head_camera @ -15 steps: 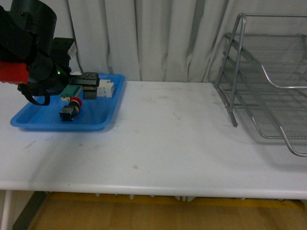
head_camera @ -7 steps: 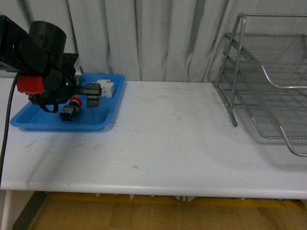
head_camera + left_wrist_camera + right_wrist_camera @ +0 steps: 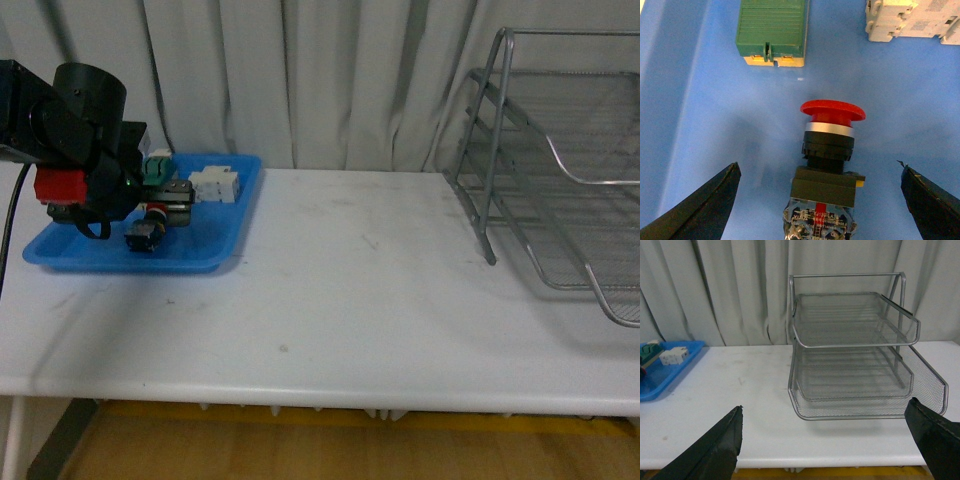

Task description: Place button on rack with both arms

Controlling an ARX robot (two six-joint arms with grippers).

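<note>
The rack's lower basket (image 3: 592, 240) juts out (image 3: 612, 312) farther than the upper shelf, so it will slide back in and take the button along when I push it.
The button (image 3: 146, 229), with red cap and dark body, lies on its side in the blue tray (image 3: 70, 255). In the left wrist view the button (image 3: 831, 150) lies between my two fingers, cap pointing away from the wrist. My left gripper (image 3: 168, 198) (image 3: 818, 166) is open, low over the tray, its fingers (image 3: 700, 210) astride the button and apart from it. The silver wire rack (image 3: 560, 180) stands at the table's right. My right gripper (image 3: 825, 407) is open and empty, facing the rack (image 3: 855, 350) from some distance. The right arm is out of the front view.
A green terminal block (image 3: 772, 32) and a white blocky component (image 3: 912, 20) lie in the tray beyond the button. The white component (image 3: 216, 184) sits at the tray's far right corner. White tabletop (image 3: 350, 280) spans between tray and rack. Curtains hang behind.
My left arm has drawn back to the left and lowered over the blue tray, bringing the open gripper down around the button. The button and rack have not moved.
</note>
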